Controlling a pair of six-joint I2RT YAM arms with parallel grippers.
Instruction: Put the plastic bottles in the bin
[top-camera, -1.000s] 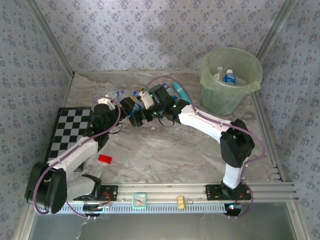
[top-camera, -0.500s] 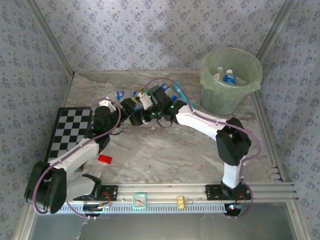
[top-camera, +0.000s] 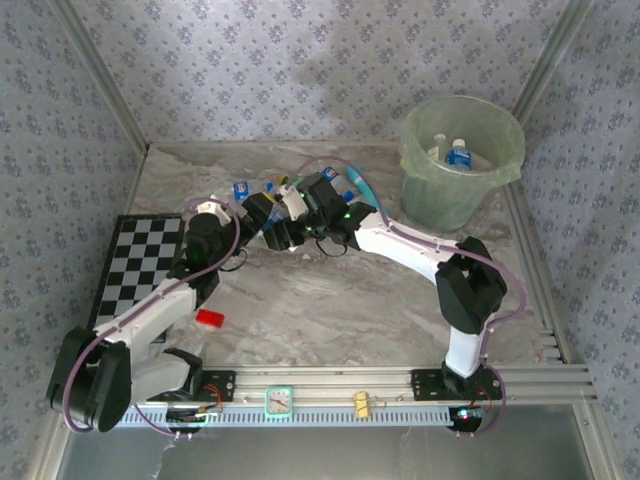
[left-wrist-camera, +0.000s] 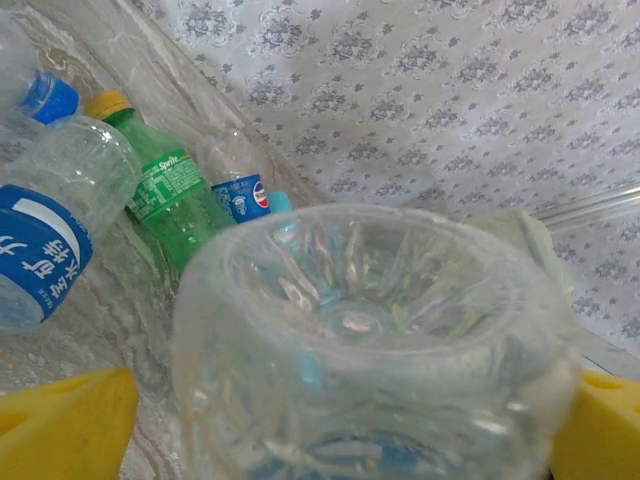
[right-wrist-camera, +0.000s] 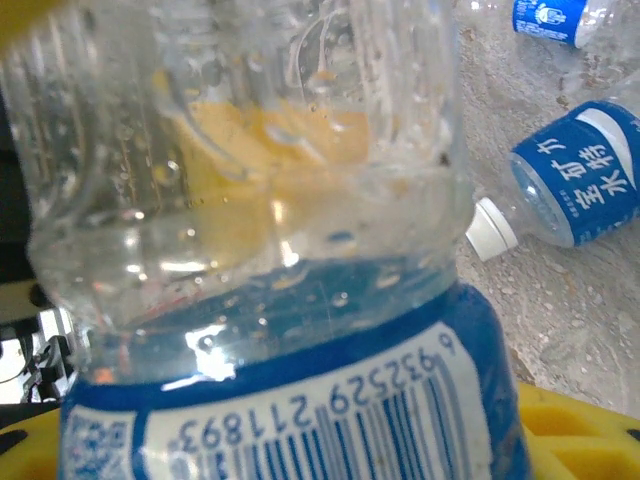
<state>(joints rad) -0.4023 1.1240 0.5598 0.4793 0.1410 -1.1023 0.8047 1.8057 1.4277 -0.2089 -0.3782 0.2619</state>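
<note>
The open fingers of my left gripper are on both sides of the base of the bottle (left-wrist-camera: 365, 315) in my right gripper. Next, I move them back out of the way before I carry the bottle to the bin (top-camera: 458, 165).
A clear plastic bottle (left-wrist-camera: 370, 330) with a blue barcode label (right-wrist-camera: 300, 400) hangs between my two grippers above the middle of the table. My left gripper (top-camera: 262, 213) is open, its yellow fingers (left-wrist-camera: 60, 420) spread wide round the bottle's base. My right gripper (top-camera: 292, 208) is shut on the labelled body of the bottle. More bottles lie behind: a green one with a yellow cap (left-wrist-camera: 165, 190), a clear one with a blue label (left-wrist-camera: 50, 230) and a Pepsi-labelled one (left-wrist-camera: 240, 195). The pale green bin (top-camera: 440, 195) stands at the back right with two bottles (top-camera: 458, 153) inside.
A slim teal tube (top-camera: 362, 185) lies right of the grippers. A checkerboard (top-camera: 140, 260) covers the left of the table, with a small red block (top-camera: 209, 319) near it. A clock (top-camera: 279, 401) and a yellow clip (top-camera: 360, 404) sit on the front rail.
My left jaws have opened wide off the bottle while my right jaws have closed onto it. Both arms have stayed nearly in place.
</note>
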